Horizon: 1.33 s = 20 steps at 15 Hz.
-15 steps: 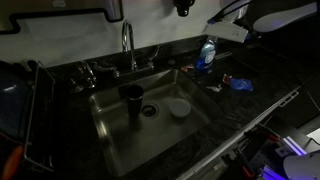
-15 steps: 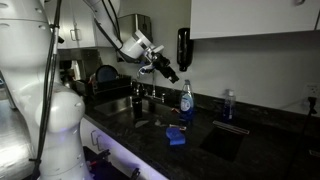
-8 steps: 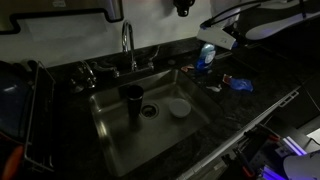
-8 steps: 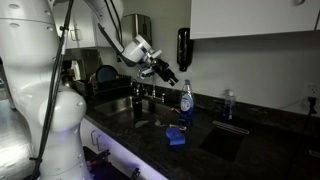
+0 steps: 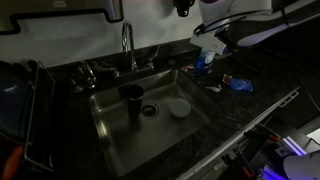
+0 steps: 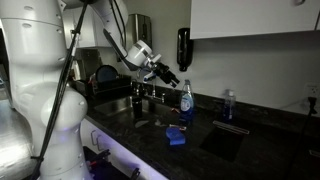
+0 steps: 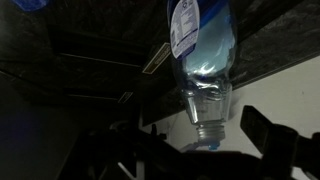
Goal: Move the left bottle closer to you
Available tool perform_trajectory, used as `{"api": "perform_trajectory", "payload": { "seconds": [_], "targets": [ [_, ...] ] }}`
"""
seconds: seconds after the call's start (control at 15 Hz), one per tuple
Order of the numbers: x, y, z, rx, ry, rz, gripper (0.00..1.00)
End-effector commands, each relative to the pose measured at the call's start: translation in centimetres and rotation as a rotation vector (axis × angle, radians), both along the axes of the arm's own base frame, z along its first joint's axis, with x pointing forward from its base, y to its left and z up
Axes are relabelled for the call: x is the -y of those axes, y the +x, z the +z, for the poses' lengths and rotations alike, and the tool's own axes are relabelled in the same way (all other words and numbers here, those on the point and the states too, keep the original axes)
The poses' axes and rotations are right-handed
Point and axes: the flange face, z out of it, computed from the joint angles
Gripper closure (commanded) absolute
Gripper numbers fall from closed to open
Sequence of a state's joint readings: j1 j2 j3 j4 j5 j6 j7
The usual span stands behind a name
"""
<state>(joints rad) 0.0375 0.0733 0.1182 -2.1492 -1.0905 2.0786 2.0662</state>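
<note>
The labelled bottle's neck [image 7: 208,107] is in line with the gap between the robot's open fingers, so the gripper should go on moving in until the fingers are on both sides of the bottle's shoulder [image 7: 207,84], and then close.
A clear bottle with a blue label [image 5: 205,60] stands on the dark counter to the right of the sink, and it also shows in an exterior view [image 6: 186,97]. A second, smaller bottle [image 6: 228,103] stands further along the counter. My gripper [image 5: 207,37] hangs just above and beside the labelled bottle, also seen in an exterior view [image 6: 171,73]. In the wrist view, which is upside down, the bottle [image 7: 203,60] sits between my open fingers [image 7: 200,140], which do not touch it.
The steel sink [image 5: 110,125] holds a dark cup [image 5: 132,100] and a round lid [image 5: 179,108]. A faucet [image 5: 128,45] stands behind it. A blue sponge [image 5: 240,85] lies on the counter near the bottle, seen also in an exterior view [image 6: 176,136]. A dish rack [image 5: 25,110] stands beside the sink.
My arm has swung in toward the labelled bottle and lowered slightly. The gripper has stayed open. The bottles have not moved.
</note>
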Motion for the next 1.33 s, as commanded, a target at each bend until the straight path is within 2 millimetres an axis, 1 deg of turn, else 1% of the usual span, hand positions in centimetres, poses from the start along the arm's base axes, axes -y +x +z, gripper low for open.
{"api": "perform_trajectory", "payload": {
  "seconds": [0.0, 0.13, 0.53, 0.73, 0.8, 0.93, 1.0, 1.07, 1.27],
  "targets": [
    [0.2, 1.7, -1.3, 0.007, -0.036, -0.03, 0.0],
    [0.8, 2.4, -2.0, 0.006, -0.051, -0.053, 0.0],
    [4.1, 5.5, -3.8, -0.012, -0.089, -0.112, 0.0],
    [4.8, 7.0, -4.4, -0.011, -0.081, -0.121, 0.0],
    [4.8, 7.6, -4.6, -0.009, -0.079, -0.122, 0.0],
    [4.4, 8.0, -4.6, -0.005, -0.079, -0.122, 0.0],
    [4.3, 8.3, -4.7, -0.004, -0.077, -0.121, 0.25],
    [4.3, 8.5, -4.6, -0.001, -0.079, -0.122, 0.26],
    [4.4, 9.0, -4.5, 0.004, -0.083, -0.128, 0.49]
  ]
}}
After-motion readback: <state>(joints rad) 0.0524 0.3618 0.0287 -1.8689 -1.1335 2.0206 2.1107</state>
